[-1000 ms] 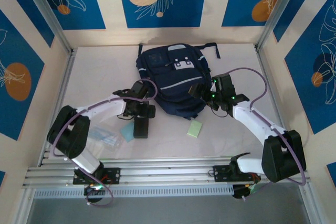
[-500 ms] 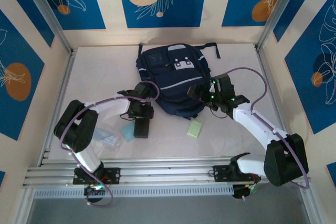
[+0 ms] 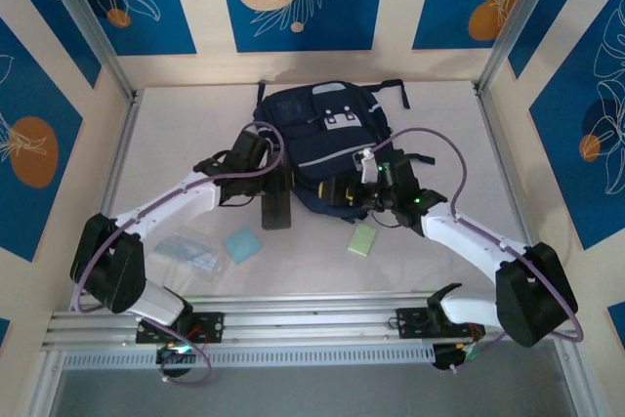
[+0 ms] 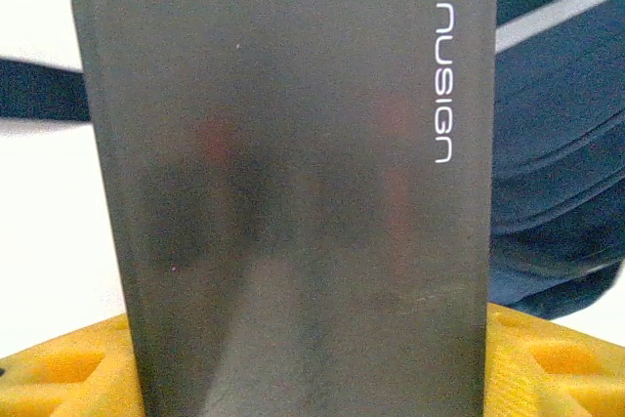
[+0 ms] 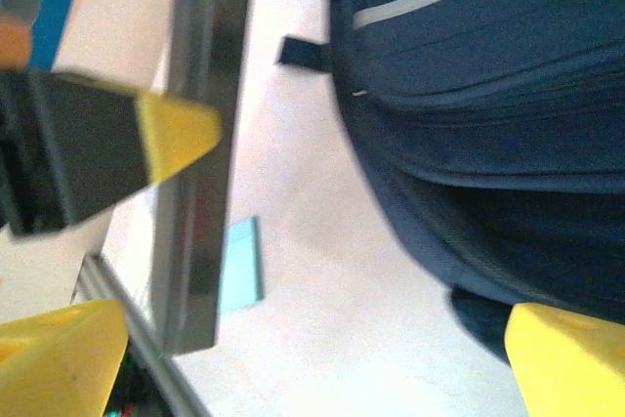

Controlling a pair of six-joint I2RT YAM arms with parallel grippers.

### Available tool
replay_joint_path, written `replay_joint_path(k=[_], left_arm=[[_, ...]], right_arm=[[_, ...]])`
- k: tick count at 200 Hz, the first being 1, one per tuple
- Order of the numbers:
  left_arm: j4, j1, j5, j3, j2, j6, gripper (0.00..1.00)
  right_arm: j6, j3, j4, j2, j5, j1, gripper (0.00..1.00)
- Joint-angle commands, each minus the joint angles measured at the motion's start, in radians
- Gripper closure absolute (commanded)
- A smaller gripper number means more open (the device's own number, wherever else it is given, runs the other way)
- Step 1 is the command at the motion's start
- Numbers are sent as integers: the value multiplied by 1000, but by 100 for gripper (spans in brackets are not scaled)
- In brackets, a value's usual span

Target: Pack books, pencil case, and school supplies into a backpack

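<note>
I can see a dark gap above the backpack's lower rim. Its front panel will fold up freely when I raise it to make room for the black pencil case in my left gripper.
The navy backpack lies flat at the back middle of the table. My left gripper is shut on the black pencil case, which hangs lifted beside the backpack's lower left edge. In the left wrist view the case covers most of the frame, with the backpack behind it. My right gripper stands open at the backpack's lower edge, nothing between its fingers. Its wrist view shows the case on the left and the backpack on the right. The books are out of view.
A light blue pad and a clear plastic piece lie front left on the white table. A pale green pad lies front middle, left of the right forearm. Metal rails border the table at the front and sides.
My left gripper has closed on the pencil case and carried it up and back toward the backpack. My right gripper has swung left along the backpack's lower edge.
</note>
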Motion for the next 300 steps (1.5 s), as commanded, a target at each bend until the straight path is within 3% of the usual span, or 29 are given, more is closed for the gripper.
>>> replay_joint_path(k=[1,38,75,117,141,187,247,300], left_arm=[[132,13,88,36,8,-99,37],[214,11,124,64,35,-159,39],[262,9,158,38,21,-207,40],[268,9,147,6,6,-213,37],[251,10,135,14,8,-177,28],[163,10,63,79,0,-30,0],[95,-3,23,170,90,258,0],[-36,-99,-45,356,294,584,10]], right_arm=[[-50,-11,156,18,-86,50,2],[-34,33,226,104,-80,132,2],[-45,90,242,200,-62,156,14],[-34,121,266,233,-112,153,61],[-16,105,266,217,-117,142,72],[43,16,269,161,-141,54,76],[0,-63,45,-13,-128,-174,78],[-24,-70,-135,-157,-132,-397,79]])
